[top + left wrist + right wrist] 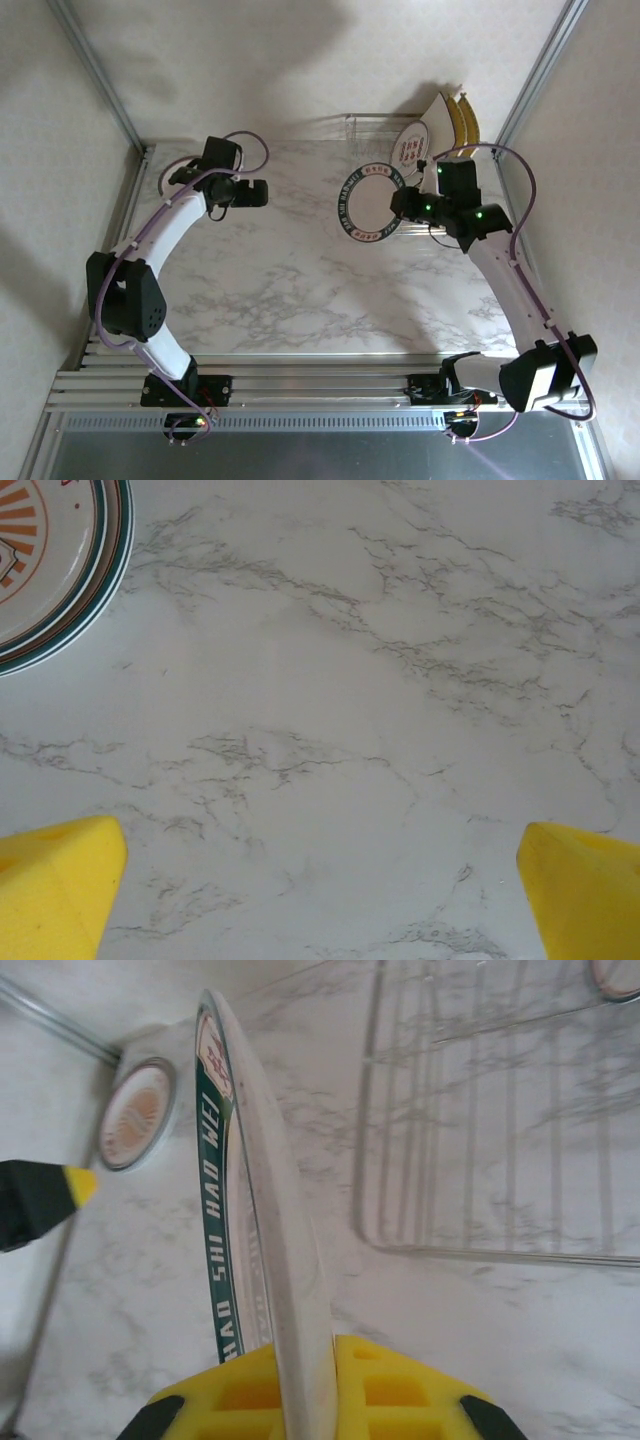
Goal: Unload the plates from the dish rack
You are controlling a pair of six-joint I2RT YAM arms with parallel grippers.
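Observation:
The green-banded plate's free edge faces my open left gripper across clear space, so my left gripper keeps moving to the plate until its fingers are around that edge.
My right gripper is shut on the rim of a round white plate with a dark green lettered band, held over the marble table in front of the dish rack. The silver wire rack stands at the back right. At its right end lean a small round plate, a white square plate and a yellow plate. Another small round plate lies flat on the table near my left gripper, which hangs open over bare marble.
The marble tabletop is bounded by metal frame posts at left and right, with white walls behind. The rack's left part holds nothing. My left gripper's fingertip shows at the left edge of the right wrist view.

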